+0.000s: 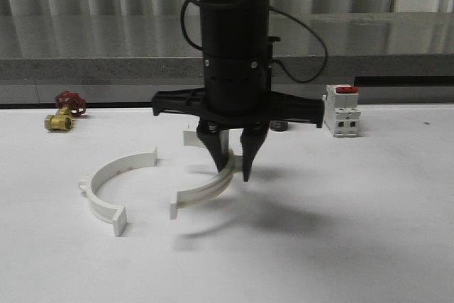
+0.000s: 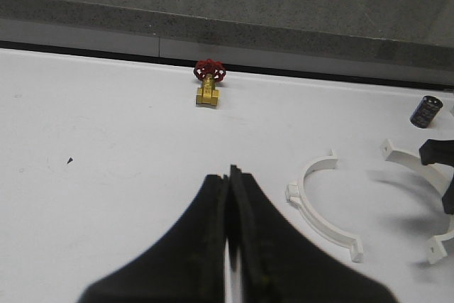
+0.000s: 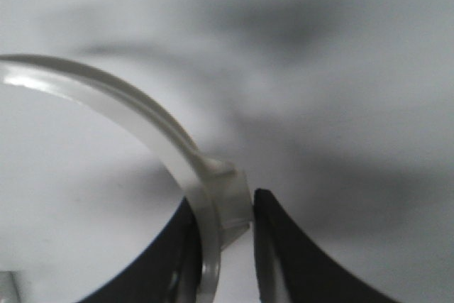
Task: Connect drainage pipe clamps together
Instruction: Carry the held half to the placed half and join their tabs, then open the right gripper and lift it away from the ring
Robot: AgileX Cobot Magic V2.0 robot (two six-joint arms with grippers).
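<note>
I keep bringing the held clamp's ends [image 1: 175, 206] toward the resting clamp's ends [image 1: 120, 221] with my right gripper across the clear gap they face each other over, until they meet, then let go.
One white drainage pipe clamp lies on the white table, and another is held above it. The left clamp [image 1: 106, 182] [image 2: 319, 207] rests free, with its open side facing right. My right gripper [image 1: 233, 173] [image 3: 225, 204] comes straight down on the right clamp [image 1: 206, 191] [image 3: 149, 122]. Its fingers are closed on the band and the mid-arc tab. In the left wrist view the right clamp [image 2: 408, 161] shows at the edge, partly behind a black fingertip [image 2: 436, 154]. My left gripper [image 2: 230, 172] is shut with nothing in it, above bare table well to the left of the left clamp.
A brass valve with a red handle [image 1: 62, 113] [image 2: 209, 83] lies at the back left. A white breaker with a red switch [image 1: 341, 110] stands at the back right. A small black cylinder [image 2: 426, 111] sits near it. A grey ledge [image 1: 85, 62] bounds the table's far side.
</note>
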